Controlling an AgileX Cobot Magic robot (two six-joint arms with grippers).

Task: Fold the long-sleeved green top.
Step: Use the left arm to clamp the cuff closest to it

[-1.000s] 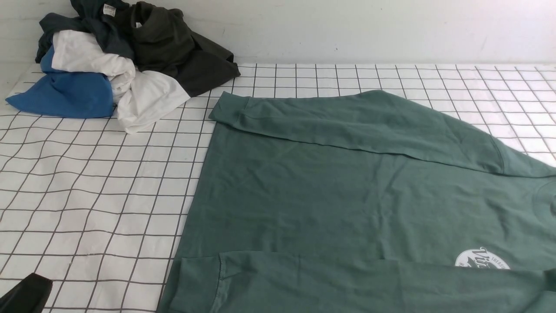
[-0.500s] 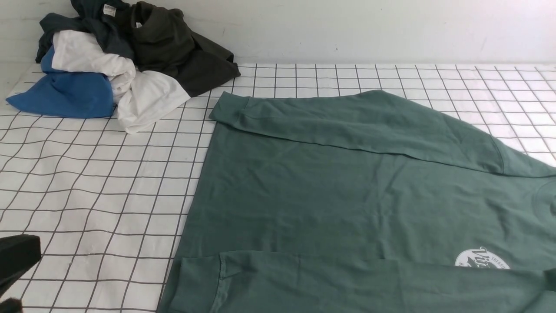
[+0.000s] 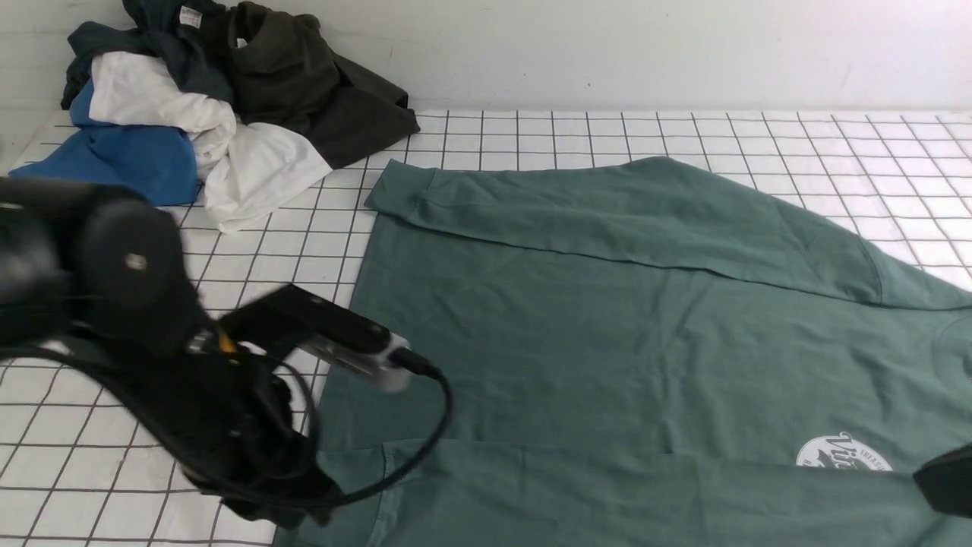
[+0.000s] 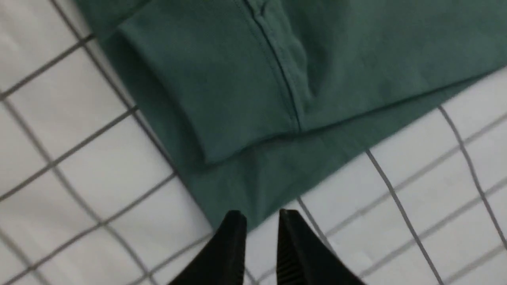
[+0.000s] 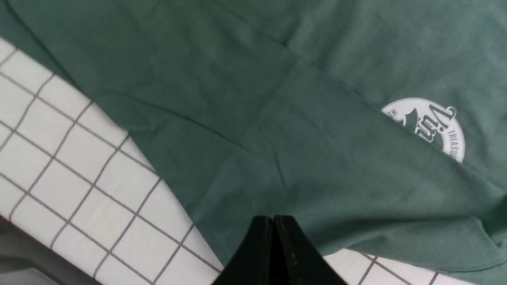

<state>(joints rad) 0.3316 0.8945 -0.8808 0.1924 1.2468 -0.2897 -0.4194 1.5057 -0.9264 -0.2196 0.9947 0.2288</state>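
The hem corner (image 4: 233, 202) pokes out from under the ribbed cuff (image 4: 204, 83), so when I carry the sleeve, it will swing over the body and leave the hem flat.
The green long-sleeved top (image 3: 607, 334) lies flat on the checked table, both sleeves folded across its body, white logo (image 3: 841, 453) near the right. My left arm (image 3: 228, 410) reaches over the top's near-left corner. In the left wrist view my left gripper (image 4: 261, 217) stands open by a narrow gap, empty, just above the hem corner (image 4: 237, 190) beside the cuff (image 4: 206, 87). My right gripper (image 5: 273, 218) is shut and empty, over the top's near edge (image 5: 317, 190) close to the logo (image 5: 429, 122). Only a dark tip of the right arm (image 3: 945, 480) shows in the front view.
A pile of other clothes sits at the back left: a blue cloth (image 3: 114, 163), a white one (image 3: 243, 163) and a dark olive-black garment (image 3: 319, 91). A white wall runs behind the gridded table cover (image 3: 531, 137). The table's near edge (image 5: 23, 253) shows in the right wrist view.
My left arm has swung in from the lower left corner to the top's near-left corner, and its jaws have parted slightly. The right arm's tip has appeared at the lower right. The top has not moved.
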